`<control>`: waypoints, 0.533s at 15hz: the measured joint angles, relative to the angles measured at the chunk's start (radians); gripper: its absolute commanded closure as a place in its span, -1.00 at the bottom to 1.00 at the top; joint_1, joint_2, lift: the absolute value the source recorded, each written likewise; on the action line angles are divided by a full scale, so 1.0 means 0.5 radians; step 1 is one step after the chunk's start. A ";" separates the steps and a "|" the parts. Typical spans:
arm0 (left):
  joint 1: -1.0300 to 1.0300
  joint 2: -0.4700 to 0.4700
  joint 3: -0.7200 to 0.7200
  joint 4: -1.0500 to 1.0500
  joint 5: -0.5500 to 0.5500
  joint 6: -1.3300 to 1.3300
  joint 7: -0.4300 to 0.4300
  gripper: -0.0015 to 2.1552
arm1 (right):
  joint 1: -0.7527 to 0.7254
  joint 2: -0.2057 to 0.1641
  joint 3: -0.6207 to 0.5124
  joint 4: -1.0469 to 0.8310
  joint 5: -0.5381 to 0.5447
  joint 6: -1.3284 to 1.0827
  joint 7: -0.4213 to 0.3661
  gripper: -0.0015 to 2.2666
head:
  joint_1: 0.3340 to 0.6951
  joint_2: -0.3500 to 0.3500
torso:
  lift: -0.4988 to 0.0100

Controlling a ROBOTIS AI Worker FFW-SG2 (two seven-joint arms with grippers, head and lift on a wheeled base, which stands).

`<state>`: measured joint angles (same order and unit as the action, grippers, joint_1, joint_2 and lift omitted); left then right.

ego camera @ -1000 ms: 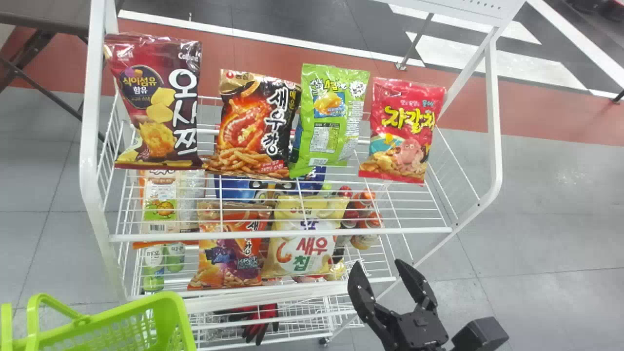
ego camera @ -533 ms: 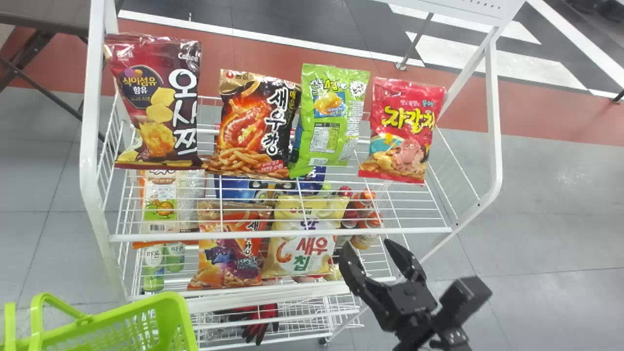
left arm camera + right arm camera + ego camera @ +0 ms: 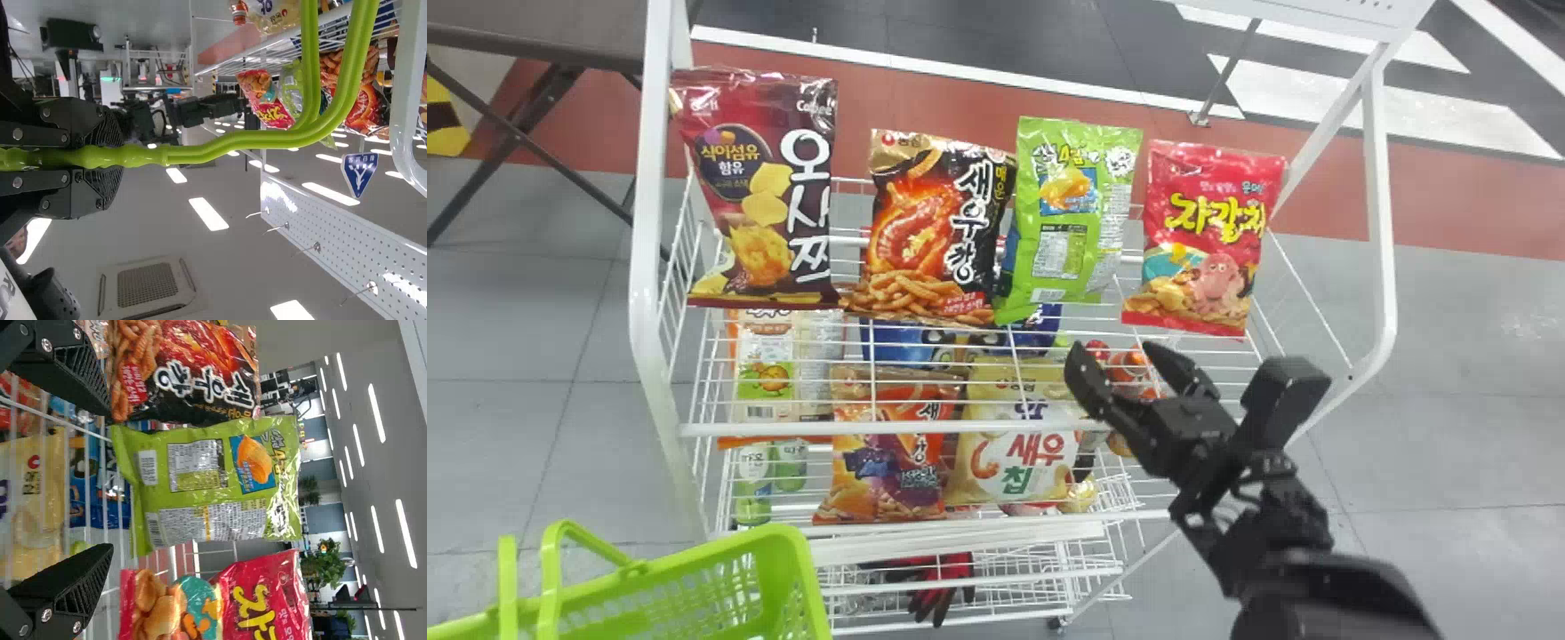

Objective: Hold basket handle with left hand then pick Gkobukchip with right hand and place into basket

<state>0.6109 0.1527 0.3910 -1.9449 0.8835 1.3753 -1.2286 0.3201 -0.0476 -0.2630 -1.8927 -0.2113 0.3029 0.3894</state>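
The bag (image 3: 1072,213) will fold in around my right gripper when I lift it, because the green Gkobukchip bag's lower end (image 3: 1048,292) looks slack and wrinkled.
In the head view my right gripper (image 3: 1117,357) is open over the front of the upper rack, nearer to me than the green Gkobukchip bag (image 3: 1069,213). The bag stands back side out, between a black snack bag and a red one. From the right wrist, the open gripper (image 3: 110,480) has the green bag (image 3: 210,483) straight ahead, with nothing between the fingers. The green basket (image 3: 720,569) is at the lower left of the head view. My left gripper (image 3: 107,157) is shut on the basket handle (image 3: 233,140) in the left wrist view.
The upper white wire rack (image 3: 960,428) also holds a maroon bag (image 3: 760,196) at far left, the black bag (image 3: 938,227) and the red bag (image 3: 1205,240). More snacks, including a yellow bag (image 3: 1014,462), and bottles are on the level below. White posts rise at both sides.
My right gripper has moved forward and up over the rack, staying open. The head view has turned slightly, so rack, bags and basket appear farther right.
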 measured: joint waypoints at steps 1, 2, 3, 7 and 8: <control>-0.006 0.002 0.000 0.000 0.000 0.002 0.002 1.00 | -0.086 -0.003 -0.019 0.013 0.002 0.100 0.042 -0.93 | 1.00 -0.74 | 0.96; -0.010 0.004 0.000 0.000 -0.001 0.003 0.003 1.00 | -0.163 -0.005 -0.038 0.042 0.002 0.182 0.085 -0.93 | 1.00 -0.73 | 0.96; -0.012 0.004 0.000 0.001 -0.003 0.003 0.003 1.00 | -0.251 -0.008 -0.057 0.087 0.002 0.259 0.131 -0.93 | 1.00 -0.72 | 0.96; -0.013 0.005 -0.005 0.003 -0.003 0.003 0.000 1.00 | -0.500 -0.030 -0.079 0.218 0.004 0.434 0.183 -0.93 | 1.00 -0.69 | 0.96; -0.013 0.005 -0.005 0.003 -0.003 0.003 0.000 1.00 | -0.561 -0.042 -0.077 0.253 0.007 0.482 0.186 -0.93 | 1.00 -0.68 | 0.96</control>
<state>0.6044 0.1550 0.3886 -1.9436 0.8820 1.3768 -1.2287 0.0396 -0.0687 -0.3014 -1.7665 -0.2079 0.5437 0.4825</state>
